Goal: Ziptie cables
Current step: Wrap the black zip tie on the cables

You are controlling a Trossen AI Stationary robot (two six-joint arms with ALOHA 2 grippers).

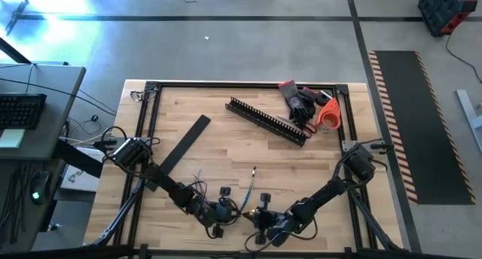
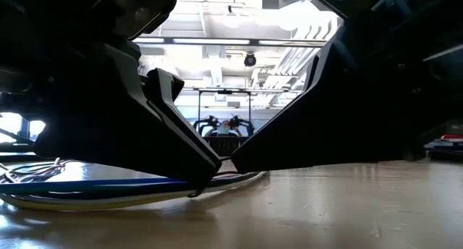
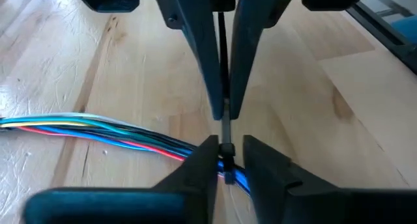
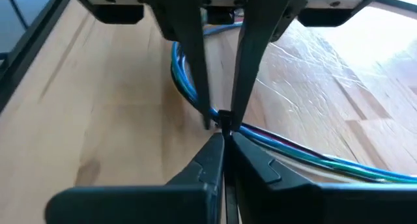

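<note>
The zip tie's head [image 3: 227,150] is between the parted fingers of my left gripper, so these fingers should pinch it still before my right gripper pulls the zip tie's tail [image 3: 226,127].
The cables [image 3: 98,129] are a thin bundle of blue, red, pale and dark wires lying on the wooden table near its near edge [image 1: 246,190]; they also show in the low view [image 2: 108,190]. My left gripper [image 1: 230,211] [image 3: 229,164] and right gripper [image 1: 256,215] [image 4: 225,146] meet tip to tip over the bundle. The left gripper is open at the cables. The right gripper is shut on a thin dark zip tie [image 3: 222,68] that runs down to the bundle. In the low view both grippers [image 2: 224,166] are dark shapes that hide the meeting point. My left gripper has its two fingertips apart on either side of the zip tie's head, coming at a downward slant from the table's left and lying across the wires. The bundle rests on the table on either side of the hold. My right gripper pinches the zip tie's thin tail [image 3: 222,87] between its shut fingers [image 3: 205,61], coming from the table's right. The tail runs along the fingers to the bundle [image 4: 225,123] beside the left fingertips.
A flat black strip [image 1: 185,142] lies left of centre. A black comb-toothed channel [image 1: 267,120] lies toward the far right, beside dark gloves [image 1: 300,101] and an orange roll [image 1: 328,113]. A black frame [image 1: 241,84] edges the table. Bare wood lies in the middle.
</note>
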